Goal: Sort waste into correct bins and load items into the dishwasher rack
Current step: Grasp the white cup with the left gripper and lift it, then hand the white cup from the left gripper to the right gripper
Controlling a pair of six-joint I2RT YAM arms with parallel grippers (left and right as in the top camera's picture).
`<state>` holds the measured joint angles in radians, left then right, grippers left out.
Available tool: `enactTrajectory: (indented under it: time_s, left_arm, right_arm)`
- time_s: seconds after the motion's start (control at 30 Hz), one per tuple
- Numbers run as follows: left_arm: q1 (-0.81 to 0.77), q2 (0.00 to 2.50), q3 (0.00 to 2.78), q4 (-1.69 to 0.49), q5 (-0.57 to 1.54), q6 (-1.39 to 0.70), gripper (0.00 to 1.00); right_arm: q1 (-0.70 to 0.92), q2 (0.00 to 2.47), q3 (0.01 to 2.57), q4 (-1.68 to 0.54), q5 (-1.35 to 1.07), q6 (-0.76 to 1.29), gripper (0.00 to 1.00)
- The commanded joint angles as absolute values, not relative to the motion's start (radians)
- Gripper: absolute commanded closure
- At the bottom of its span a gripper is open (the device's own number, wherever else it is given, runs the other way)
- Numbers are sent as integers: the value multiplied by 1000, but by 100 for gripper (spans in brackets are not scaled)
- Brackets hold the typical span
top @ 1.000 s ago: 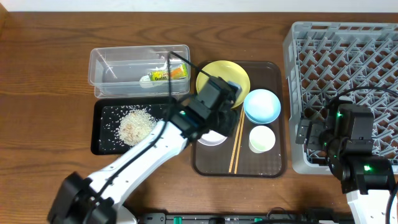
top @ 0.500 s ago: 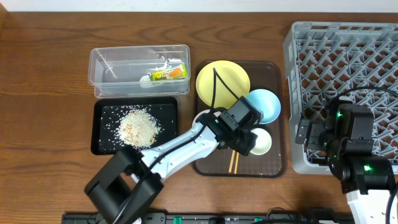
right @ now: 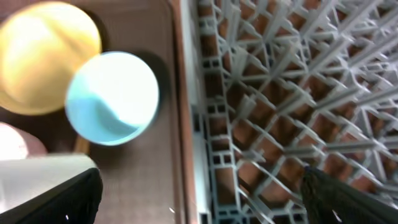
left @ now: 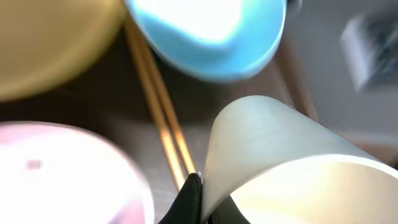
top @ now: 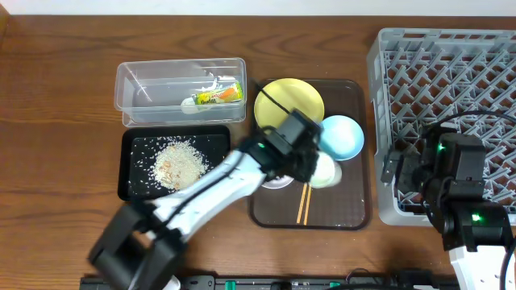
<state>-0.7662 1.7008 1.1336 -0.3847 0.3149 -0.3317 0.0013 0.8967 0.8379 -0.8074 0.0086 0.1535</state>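
Observation:
The small white cup is in my left gripper, but the dishwasher rack [top: 423, 93] is below my right gripper. My right gripper should therefore take the cup [top: 334, 172] by its base.
My left gripper [top: 313, 163] is shut on the rim of the small white cup [top: 325, 171], which tilts just above the brown serving tray [top: 355, 211]. In the left wrist view the fingers pinch the cup [left: 280, 155] wall. Beside it lie the chopsticks [top: 304, 206], the light blue bowl [top: 343, 135], the yellow plate [top: 282, 97] and the white bowl [top: 276, 180], partly hidden under the arm. The grey dishwasher rack [top: 451, 89] stands at the right. My right gripper [right: 202, 205] hangs open over the rack's left edge, holding nothing.
A clear tub [top: 153, 89] at the back left holds the green-and-orange wrapper [top: 219, 95]. In front of it, a black tray [top: 137, 185] carries the rice heap [top: 179, 163]. The right arm [top: 459, 193] stands over the rack's front left corner.
My left gripper swung from the plate's edge to the white cup, closed on its rim and pulled it up and slightly left. The right arm stayed put.

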Motion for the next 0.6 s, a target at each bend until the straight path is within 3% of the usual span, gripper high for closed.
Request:
enactTrajectory:
  time_s: [0.0, 0.17, 0.33, 0.43, 0.57]
  left_arm:
    - [-659, 1585, 1135, -378, 329, -441, 94]
    - [-464, 1576, 1135, -258, 695, -534, 94]
    - [-332, 1617, 1135, -112, 1139, -633, 94]
    - [-306, 1635, 1135, -88, 1294, -668, 94]
    - [-323, 1637, 1135, -88, 1376, -676, 94]
  right_arm:
    - [-6, 912, 855, -756, -123, 190, 1]
    - [-6, 997, 854, -684, -407, 152, 1]
    - [-6, 1135, 855, -609, -845, -22, 6]
    - [-6, 1229, 855, -524, -1089, -92, 7]
    - [-6, 1299, 855, -404, -1233, -91, 8]
